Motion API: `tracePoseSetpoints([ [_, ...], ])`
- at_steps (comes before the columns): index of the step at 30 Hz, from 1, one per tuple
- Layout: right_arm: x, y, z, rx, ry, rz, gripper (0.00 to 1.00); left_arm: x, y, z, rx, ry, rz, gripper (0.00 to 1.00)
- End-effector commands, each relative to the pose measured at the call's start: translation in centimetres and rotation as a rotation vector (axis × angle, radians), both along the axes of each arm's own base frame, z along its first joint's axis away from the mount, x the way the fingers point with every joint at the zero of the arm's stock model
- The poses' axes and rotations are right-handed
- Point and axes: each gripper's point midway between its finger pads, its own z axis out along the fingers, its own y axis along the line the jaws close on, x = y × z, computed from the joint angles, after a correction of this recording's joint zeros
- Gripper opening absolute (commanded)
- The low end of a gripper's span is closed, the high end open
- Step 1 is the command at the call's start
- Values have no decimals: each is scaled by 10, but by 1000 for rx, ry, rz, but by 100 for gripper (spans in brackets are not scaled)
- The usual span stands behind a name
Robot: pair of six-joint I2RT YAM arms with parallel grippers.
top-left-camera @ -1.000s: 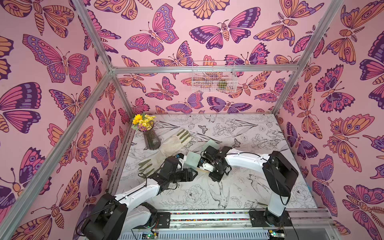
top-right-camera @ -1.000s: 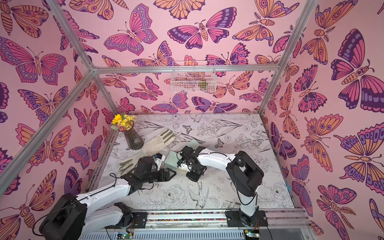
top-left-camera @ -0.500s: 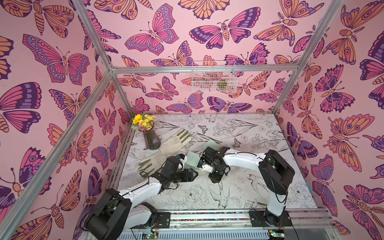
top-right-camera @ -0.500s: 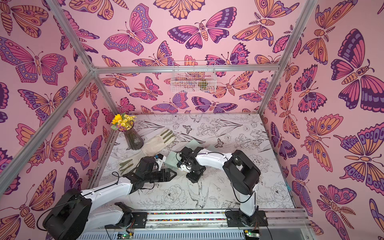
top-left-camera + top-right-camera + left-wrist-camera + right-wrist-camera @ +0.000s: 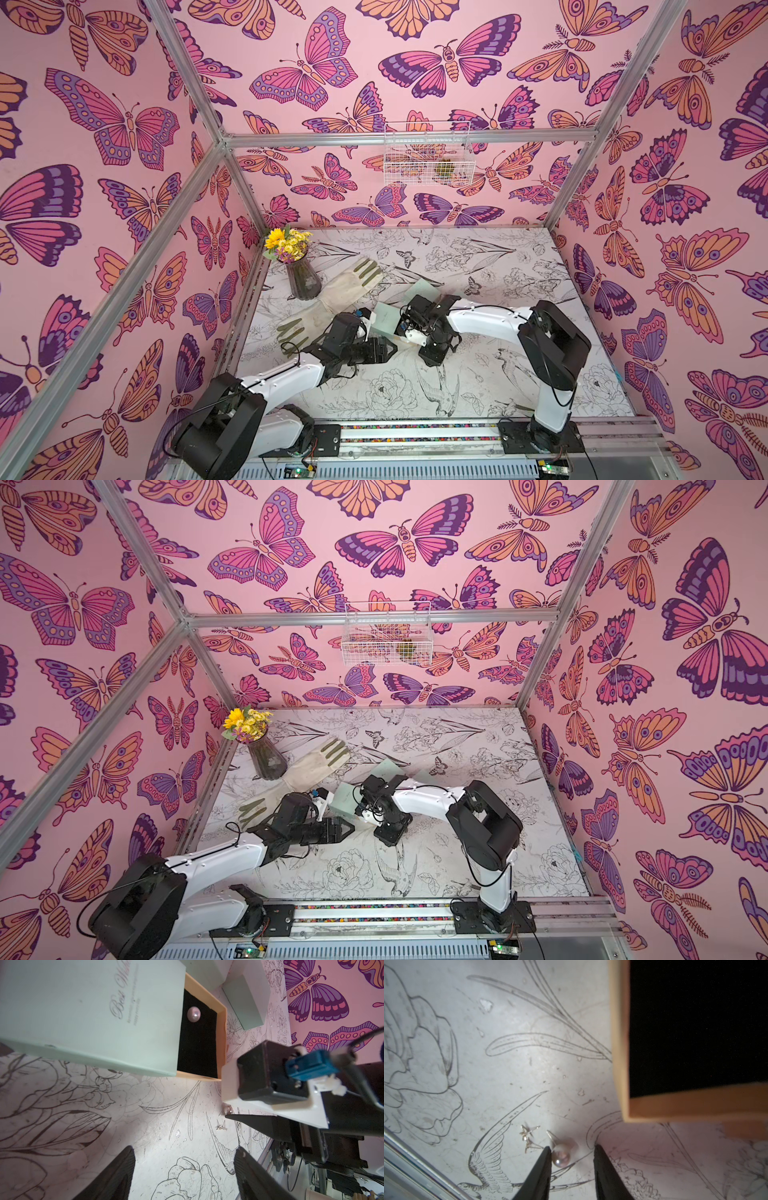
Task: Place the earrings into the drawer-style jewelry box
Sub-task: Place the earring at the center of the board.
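The pearl earring lies off centre against one finger of the robot's right gripper, so the robot should lift away from it, turn the gripper and close the gripper around the pearl.
The jewelry box is a mint sleeve with a tan, black-lined drawer pulled out. One pearl earring lies in the drawer. A second pearl earring lies on the table between my right gripper's open fingers, touching one finger and clear of the other. Two small star studs lie just beside it. My right gripper points down at the table next to the drawer. My left gripper hovers open and empty in front of the box, also in a top view.
A glass vase of yellow flowers stands at the back left, with two long gloves lying beside it. A second mint box piece lies behind the right wrist. A wire basket hangs on the back wall.
My right gripper's jaws have parted from nearly shut to open. Both arms have shifted only slightly beside the box.
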Motion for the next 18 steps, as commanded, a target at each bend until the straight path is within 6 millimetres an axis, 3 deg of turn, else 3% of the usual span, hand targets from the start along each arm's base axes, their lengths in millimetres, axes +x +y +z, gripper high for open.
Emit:
tracePoseSetpoints([
  [1, 1, -6, 8, -13, -37, -11, 35, 2, -4, 5, -16, -13, -17, 77],
  [12, 3, -9, 11, -8, -63, -34, 34, 2, -6, 6, -17, -16, -28, 77],
  [18, 2, -3, 31, 74, -90, -75, 33, 1, -13, 8, -11, -31, -56, 77],
])
